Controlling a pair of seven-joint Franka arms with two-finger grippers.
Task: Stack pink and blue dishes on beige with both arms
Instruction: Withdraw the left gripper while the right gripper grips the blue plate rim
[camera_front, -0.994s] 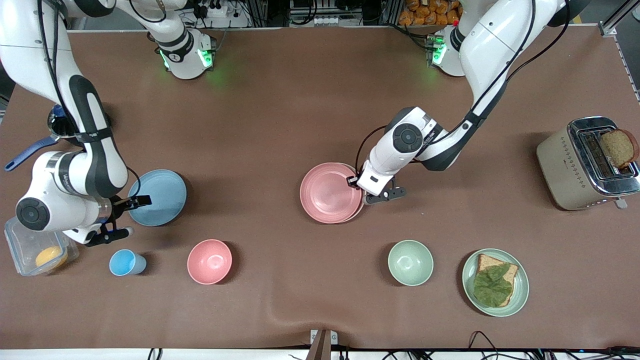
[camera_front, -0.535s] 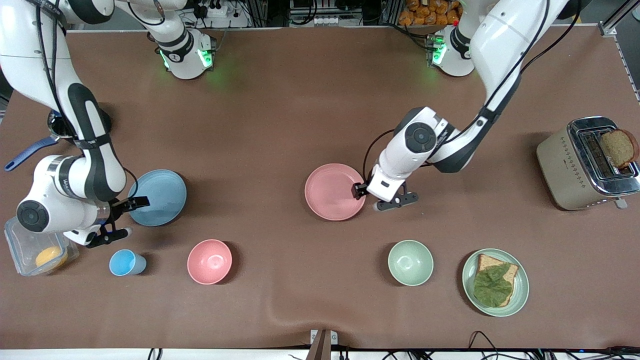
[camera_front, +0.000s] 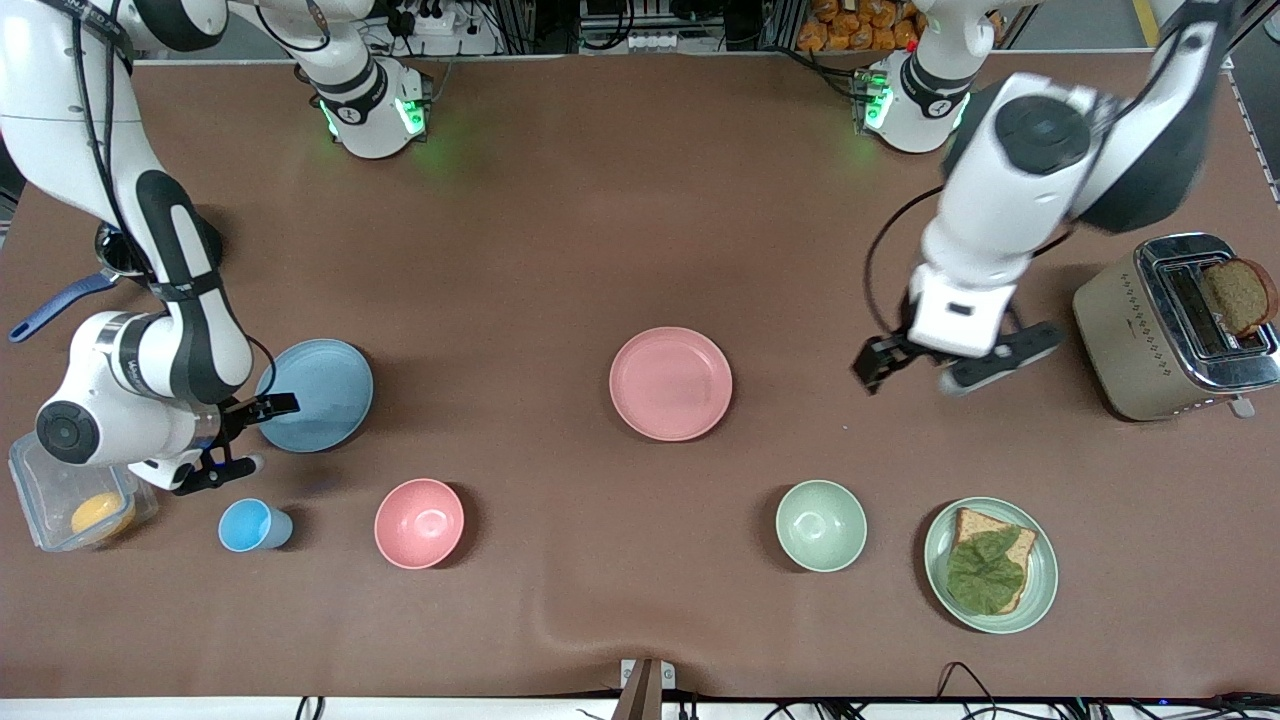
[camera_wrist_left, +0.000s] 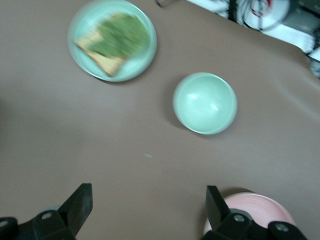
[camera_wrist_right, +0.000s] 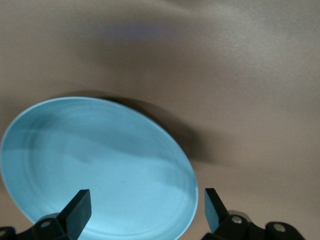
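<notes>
The light blue plate (camera_front: 319, 396) has the pale pink plate's width (camera_front: 671, 384), so it should cover the pink plate almost to the pink plate's rim when I lower it there.
The pale pink plate (camera_front: 670, 383) lies flat at the table's middle; its rim (camera_wrist_left: 260, 210) shows beside one left finger. No beige plate shows; it is hidden from view. My left gripper (camera_front: 935, 370) hangs open and holds nothing, over bare table between the pink plate and the toaster. The light blue plate (camera_front: 318, 393) lies toward the right arm's end. My right gripper (camera_front: 272, 432) is open at that plate's rim; the blue plate (camera_wrist_right: 95, 165) fills the space between its fingers (camera_wrist_right: 77, 210).
Nearer the camera stand a blue cup (camera_front: 250, 525), a pink bowl (camera_front: 419, 523), a green bowl (camera_front: 821, 525) and a green plate (camera_front: 1040, 590) with bread and a leaf. A toaster (camera_front: 1120, 340) holds bread. A clear container (camera_front: 40, 480) sits beside the right arm.
My left gripper let go of the pink plate, then rose and swung away toward the toaster. The pink plate now lies square, hiding the rim under it. The right arm barely moved.
</notes>
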